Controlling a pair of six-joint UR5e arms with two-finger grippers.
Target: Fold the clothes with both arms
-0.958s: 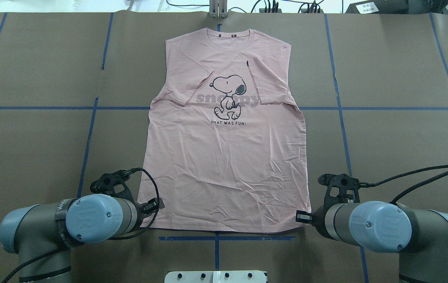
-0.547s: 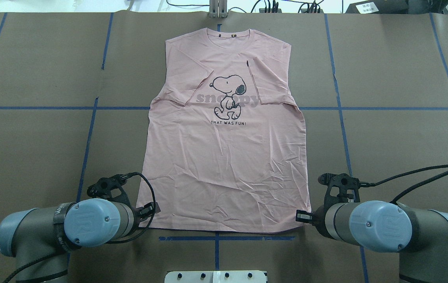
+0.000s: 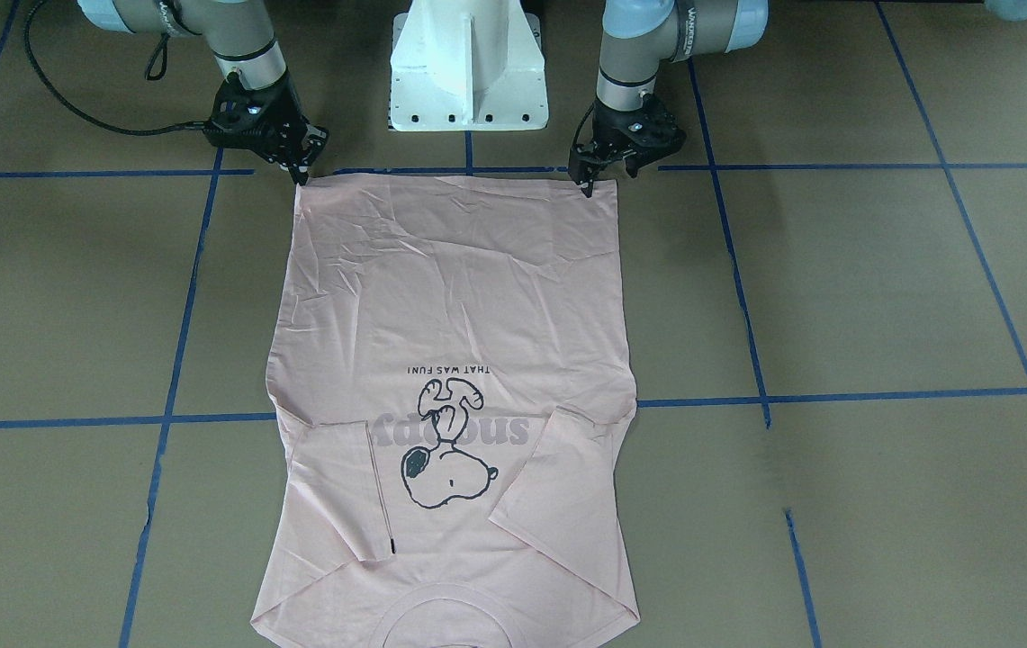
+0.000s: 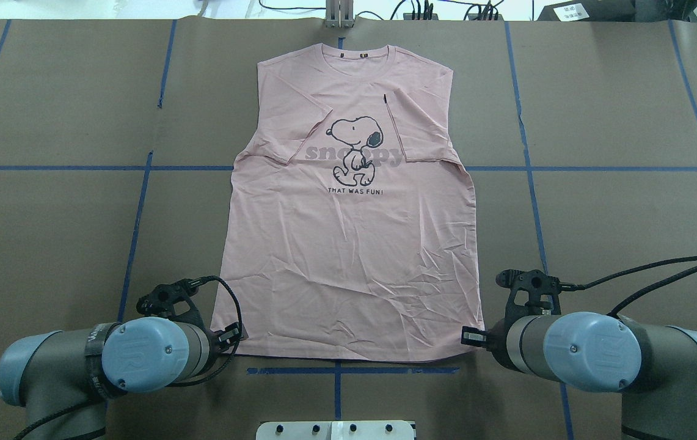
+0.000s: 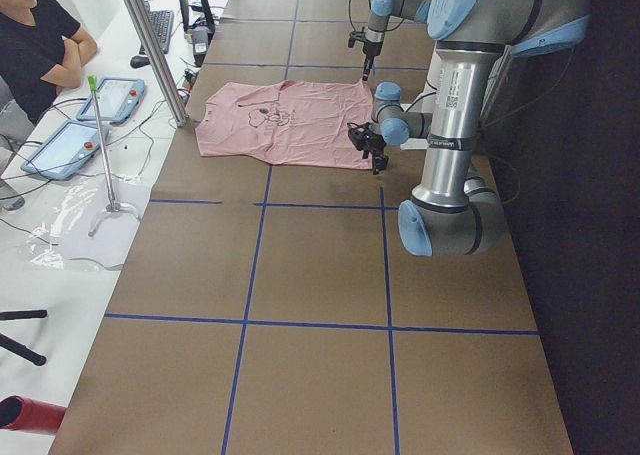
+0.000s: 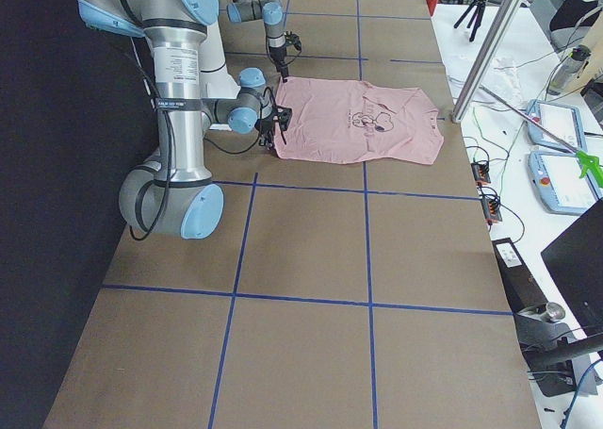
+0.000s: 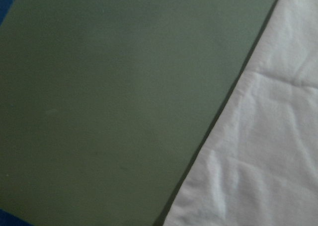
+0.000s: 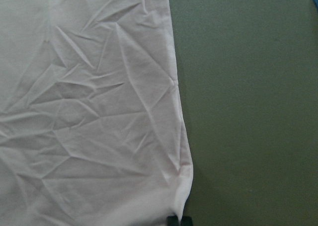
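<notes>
The hem will fold over and cover the print when I bring it toward the collar, because both sleeves (image 3: 345,486) lie folded in within the hem's width (image 3: 455,179).
The pale pink T-shirt (image 4: 348,244) lies flat, print up, collar at the far side and both sleeves folded in over the chest. Its near hem faces the arms (image 3: 450,297). My right gripper (image 4: 469,336) sits at the hem's right corner. In the right wrist view the cloth's corner (image 8: 181,196) runs into dark fingertips (image 8: 178,221) that look shut on it. My left gripper (image 3: 608,178) stands at the hem's left corner with its fingers spread. The left wrist view shows only the shirt's side edge (image 7: 268,136) and brown table.
The brown table cover carries a blue tape grid (image 4: 336,370). The white pedestal base (image 3: 468,63) stands between the arms, just behind the hem. A person (image 5: 40,45) sits at a side table with tablets beyond the far end, beside a metal post (image 5: 150,45).
My left gripper has slid back toward the robot along the shirt's left edge, down to the hem corner. The right arm and the shirt have not moved.
</notes>
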